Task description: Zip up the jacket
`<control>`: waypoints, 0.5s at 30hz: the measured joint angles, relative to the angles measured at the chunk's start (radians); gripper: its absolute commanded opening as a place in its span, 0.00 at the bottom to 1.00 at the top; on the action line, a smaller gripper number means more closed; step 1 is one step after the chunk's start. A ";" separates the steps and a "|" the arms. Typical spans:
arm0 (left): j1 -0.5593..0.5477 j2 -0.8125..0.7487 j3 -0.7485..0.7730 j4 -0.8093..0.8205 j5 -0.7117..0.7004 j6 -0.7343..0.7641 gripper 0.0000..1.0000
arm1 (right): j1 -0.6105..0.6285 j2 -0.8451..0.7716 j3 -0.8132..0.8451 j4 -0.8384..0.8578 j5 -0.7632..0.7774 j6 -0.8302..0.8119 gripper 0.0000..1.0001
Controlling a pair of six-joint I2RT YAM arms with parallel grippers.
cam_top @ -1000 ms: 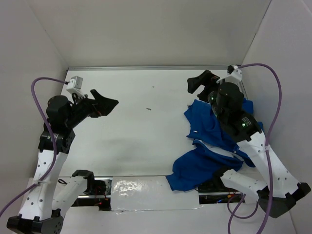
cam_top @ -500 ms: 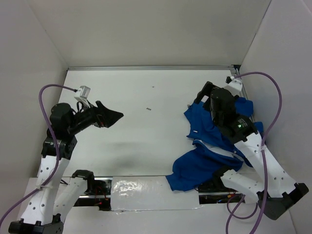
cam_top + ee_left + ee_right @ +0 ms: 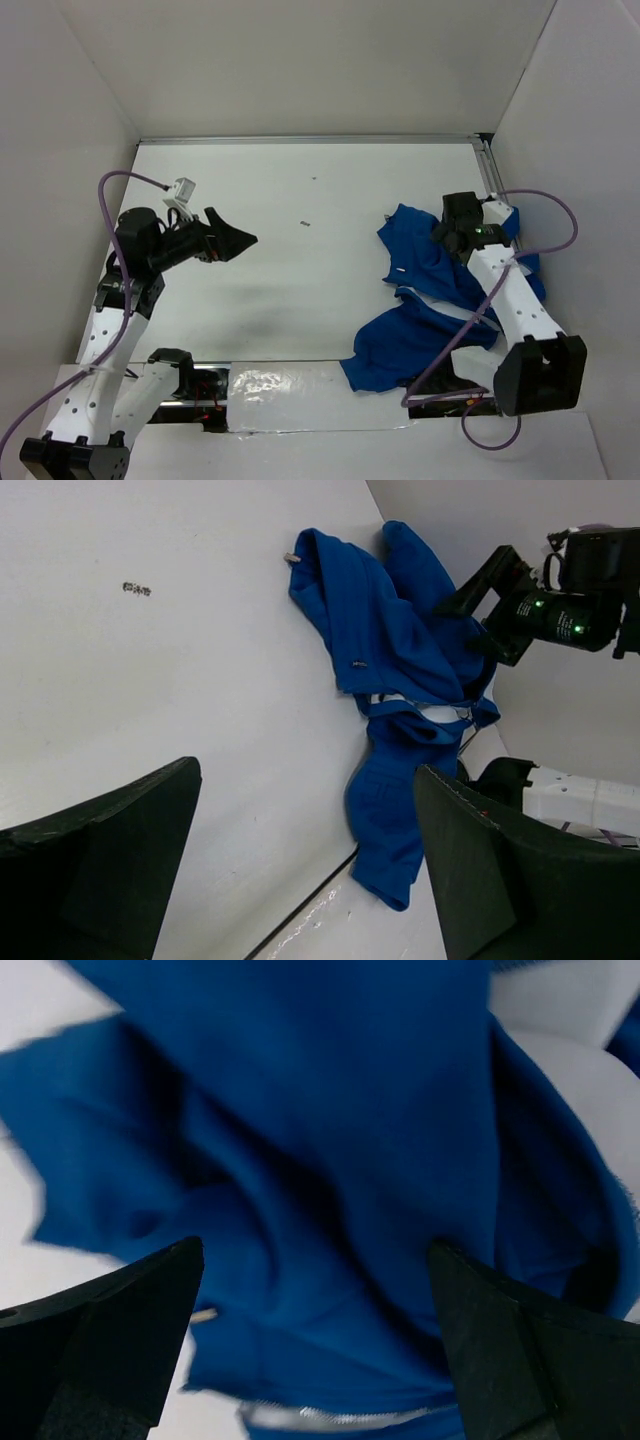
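The way over the white table to the jacket is clear, so the robot's left gripper goes on toward the jacket's upper folds and closes there.
The jacket is a crumpled royal-blue heap at the table's right side, one part trailing to the front edge. My right gripper points down just above its upper folds, open, with nothing between the fingers. In the right wrist view blue cloth fills the frame between the open fingers of the right gripper, and a pale zipper strip runs along the bottom. My left gripper hovers open over the left half of the table, far from the jacket. Its wrist view looks past the left gripper at the jacket.
A small dark speck lies on the white table near the middle. White walls close in the left, back and right. A shiny tape strip runs along the front edge between the arm bases. The right arm shows in the left wrist view.
My right arm has pulled in and lowered its gripper from the far edge down over the jacket. The left gripper has drifted slightly right. Both stay open.
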 measured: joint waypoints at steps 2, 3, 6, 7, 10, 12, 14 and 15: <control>0.000 0.017 0.000 0.000 0.000 0.000 0.99 | -0.066 0.042 -0.028 0.000 -0.023 0.000 1.00; 0.000 0.025 0.000 0.000 0.000 0.000 0.99 | -0.097 0.062 -0.035 0.003 -0.034 -0.002 1.00; -0.001 0.044 0.000 0.000 0.000 0.000 0.99 | -0.154 0.133 -0.043 0.031 -0.061 -0.014 0.99; -0.002 0.049 0.000 0.000 0.000 0.000 0.99 | -0.161 0.163 -0.043 0.044 -0.073 -0.021 0.91; -0.002 0.072 0.000 0.001 -0.001 0.000 0.99 | -0.151 0.252 -0.042 0.088 -0.123 -0.067 0.49; -0.002 0.091 0.000 0.001 0.000 0.000 0.99 | -0.111 0.320 -0.035 0.101 -0.134 -0.086 0.33; -0.002 0.112 0.000 0.001 0.000 0.001 0.99 | -0.035 0.364 -0.023 0.133 -0.162 -0.116 0.15; -0.002 0.121 0.000 0.001 0.000 0.001 0.99 | 0.011 0.380 -0.014 0.153 -0.182 -0.130 0.08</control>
